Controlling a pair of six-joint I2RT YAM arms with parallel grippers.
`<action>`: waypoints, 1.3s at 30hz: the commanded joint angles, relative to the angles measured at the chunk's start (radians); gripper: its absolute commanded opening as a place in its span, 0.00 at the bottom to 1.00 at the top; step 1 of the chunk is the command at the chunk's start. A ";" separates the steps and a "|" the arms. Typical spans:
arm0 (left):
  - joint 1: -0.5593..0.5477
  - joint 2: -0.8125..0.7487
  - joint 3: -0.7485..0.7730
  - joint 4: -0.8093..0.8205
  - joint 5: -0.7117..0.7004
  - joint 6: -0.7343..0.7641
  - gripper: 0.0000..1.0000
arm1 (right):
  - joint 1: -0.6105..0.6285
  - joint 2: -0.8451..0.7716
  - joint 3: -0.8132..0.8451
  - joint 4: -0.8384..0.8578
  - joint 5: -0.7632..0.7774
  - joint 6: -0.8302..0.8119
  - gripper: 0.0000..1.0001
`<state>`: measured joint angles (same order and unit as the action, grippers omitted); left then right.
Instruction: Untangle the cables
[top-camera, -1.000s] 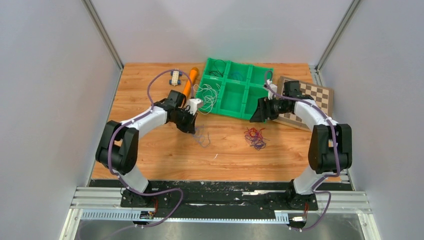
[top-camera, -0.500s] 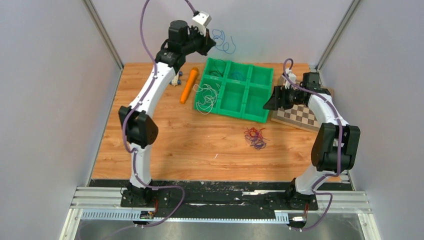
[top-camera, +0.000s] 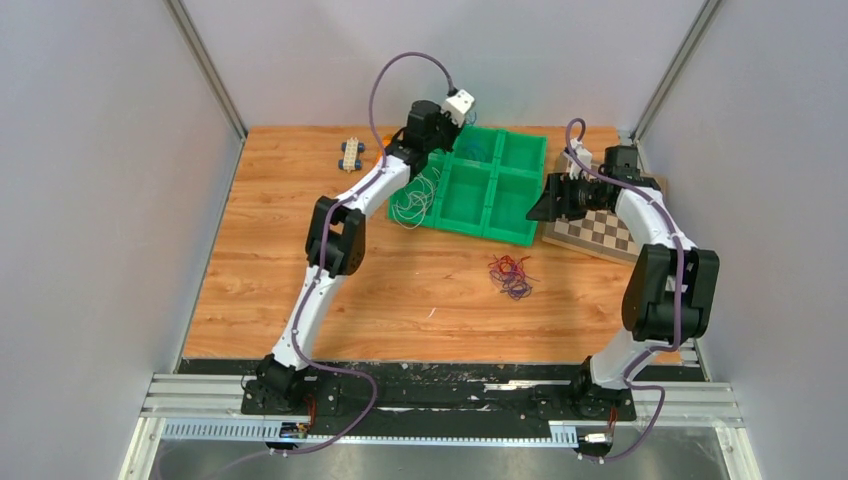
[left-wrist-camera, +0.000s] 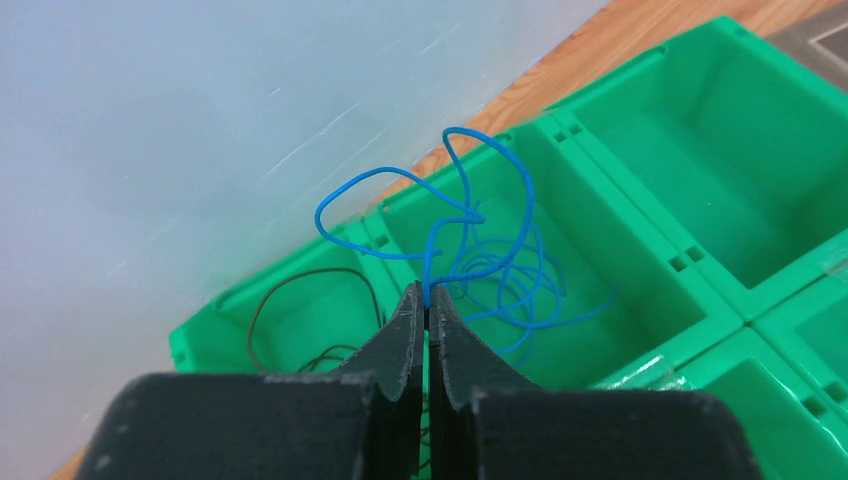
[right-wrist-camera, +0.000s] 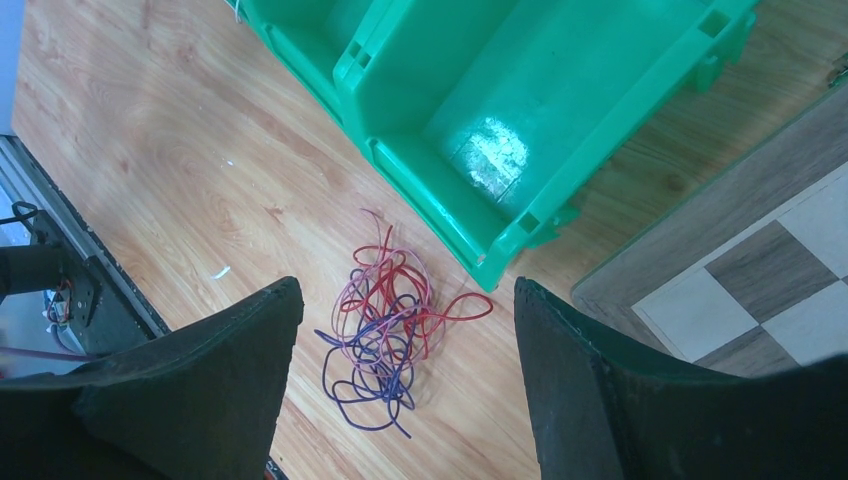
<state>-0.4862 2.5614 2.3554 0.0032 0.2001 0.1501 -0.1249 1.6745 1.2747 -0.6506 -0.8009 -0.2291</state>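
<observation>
I expect the purple cable (top-camera: 518, 289) to drag along when I pull the red cable, because red loops (right-wrist-camera: 405, 295) wind through the pink and purple coils.
A thin blue wire (left-wrist-camera: 470, 215) curls up from my left gripper (left-wrist-camera: 427, 295), which is shut on it with the jaws pressed together. It hangs above a back compartment of the green bin (left-wrist-camera: 610, 215), where more blue wire (left-wrist-camera: 520, 285) lies coiled. From above, my left gripper (top-camera: 450, 132) is at the bin's back left. A clump of red, pink and purple cables (right-wrist-camera: 385, 330) lies on the wood in front of the bin (top-camera: 511, 275). My right gripper (right-wrist-camera: 405, 285) hovers behind and to the right of that clump, open and holding nothing; it is beside the bin's right end (top-camera: 535, 208).
White wires (top-camera: 415, 195) spill over the bin's left edge. A dark wire (left-wrist-camera: 300, 320) lies in the back-left compartment. A chessboard (top-camera: 600, 230) sits right of the bin, under my right arm. A small toy car (top-camera: 350, 154) lies at the back left.
My left arm rose from the table with the blue wire, swung high against the back wall, then came down over the bin's back compartments. The right gripper shifted slightly right, then stayed still.
</observation>
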 joint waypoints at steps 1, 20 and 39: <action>-0.050 0.041 0.086 0.137 -0.097 0.217 0.00 | 0.004 0.042 0.059 0.018 -0.029 0.025 0.76; 0.067 -0.641 -0.297 -0.143 0.296 -0.024 0.97 | 0.135 -0.024 0.004 -0.127 0.053 -0.192 0.78; 0.345 -1.455 -1.237 -0.342 0.676 -0.100 0.96 | 0.424 -0.032 -0.066 -0.064 0.043 -0.202 0.00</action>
<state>-0.1570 1.2610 1.2541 -0.3092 0.7635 0.0280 0.2943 1.7641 1.1301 -0.7414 -0.5339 -0.4274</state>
